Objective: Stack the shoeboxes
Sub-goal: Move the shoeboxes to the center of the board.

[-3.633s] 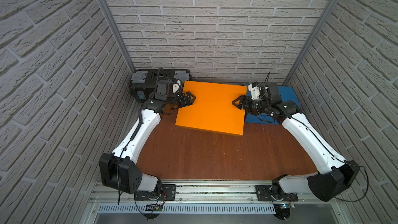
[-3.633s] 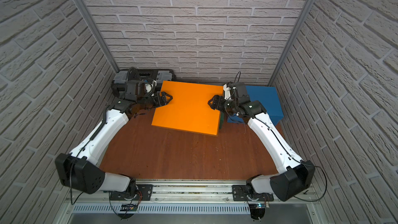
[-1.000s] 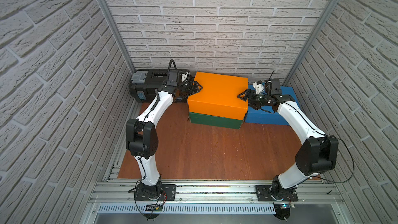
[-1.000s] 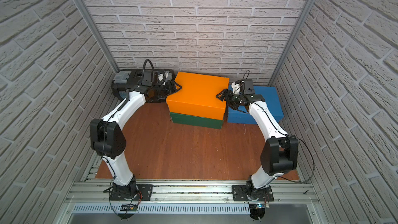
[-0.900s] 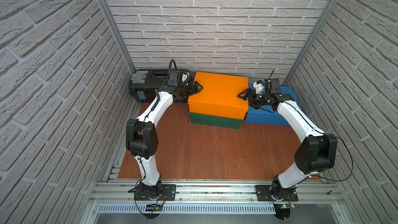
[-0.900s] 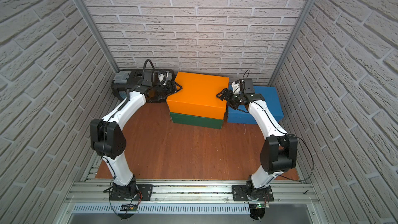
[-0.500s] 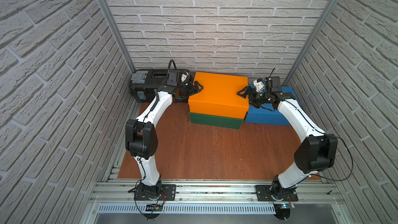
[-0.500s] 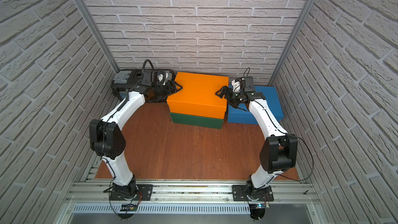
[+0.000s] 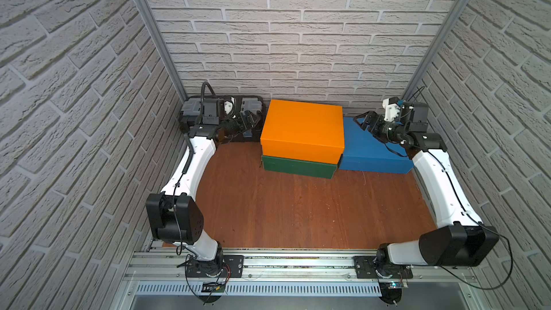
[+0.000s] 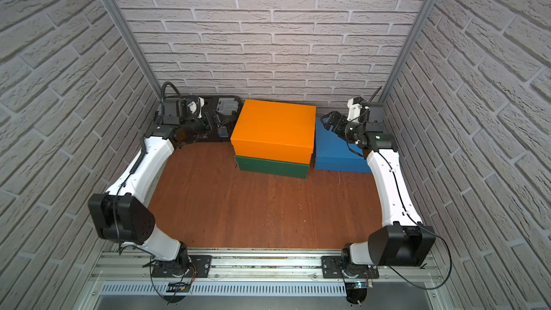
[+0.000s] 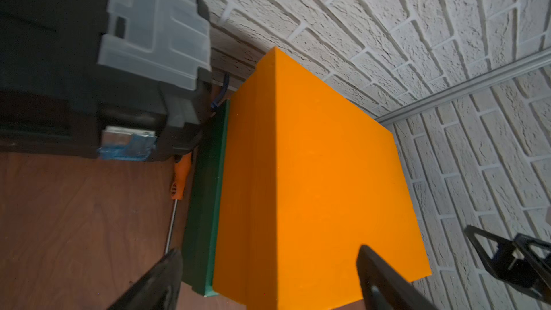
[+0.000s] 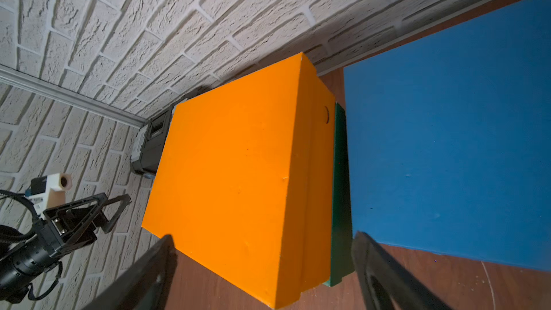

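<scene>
The orange and green shoeboxes [image 9: 301, 159] are sitting at a slant beside the blue shoebox, so my left gripper should go low to the green shoebox's side [image 11: 202, 218] and pull the stack square.
An orange shoebox [image 9: 302, 126] lies on top of a dark green shoebox [image 9: 298, 167] at the back middle; both show in both top views [image 10: 274, 128]. The blue shoebox [image 9: 369, 150] sits on the floor, against their right side. My left gripper [image 9: 250, 119] hangs open just left of the orange box, apart from it. In the left wrist view the orange box [image 11: 313, 174] and green box [image 11: 205, 204] lie ahead of the spread fingers. My right gripper [image 9: 365, 120] is open above the blue box [image 12: 447, 144], right of the orange box [image 12: 232, 174].
A black toolbox [image 9: 220, 114] with grey latches stands in the back left corner, behind my left gripper. An orange-handled screwdriver [image 11: 179, 180] lies on the floor between the toolbox and the green box. Brick walls close in on three sides.
The orange box, earlier close between both grippers, still rests on the green box. Over the last second both grippers have drawn sideways away from it.
</scene>
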Robot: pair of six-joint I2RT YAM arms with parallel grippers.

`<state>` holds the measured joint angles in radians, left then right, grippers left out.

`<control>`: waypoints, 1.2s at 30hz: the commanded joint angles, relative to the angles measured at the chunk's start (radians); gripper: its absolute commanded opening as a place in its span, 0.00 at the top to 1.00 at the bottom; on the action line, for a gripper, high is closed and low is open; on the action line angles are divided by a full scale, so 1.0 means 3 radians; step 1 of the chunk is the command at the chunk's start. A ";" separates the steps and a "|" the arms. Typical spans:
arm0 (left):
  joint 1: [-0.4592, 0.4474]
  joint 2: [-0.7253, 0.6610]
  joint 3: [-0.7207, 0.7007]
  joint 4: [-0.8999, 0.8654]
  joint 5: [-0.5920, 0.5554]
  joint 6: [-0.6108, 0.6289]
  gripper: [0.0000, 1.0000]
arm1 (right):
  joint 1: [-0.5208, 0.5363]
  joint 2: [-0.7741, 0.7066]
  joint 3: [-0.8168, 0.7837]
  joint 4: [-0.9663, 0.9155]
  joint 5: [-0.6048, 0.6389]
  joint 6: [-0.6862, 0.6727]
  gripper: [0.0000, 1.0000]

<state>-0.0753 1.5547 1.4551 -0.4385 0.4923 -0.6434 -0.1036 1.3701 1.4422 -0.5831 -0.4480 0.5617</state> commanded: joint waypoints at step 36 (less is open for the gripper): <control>-0.0199 0.1134 -0.0678 0.0708 0.0238 -0.0246 0.23 | 0.0519 0.0514 -0.2007 0.1938 0.0334 0.1100 0.72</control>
<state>-0.1200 1.8835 1.2388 -0.2787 0.5236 -0.7193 0.0311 1.5055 0.8532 -0.1009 -0.3531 0.8600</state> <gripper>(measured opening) 0.762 0.281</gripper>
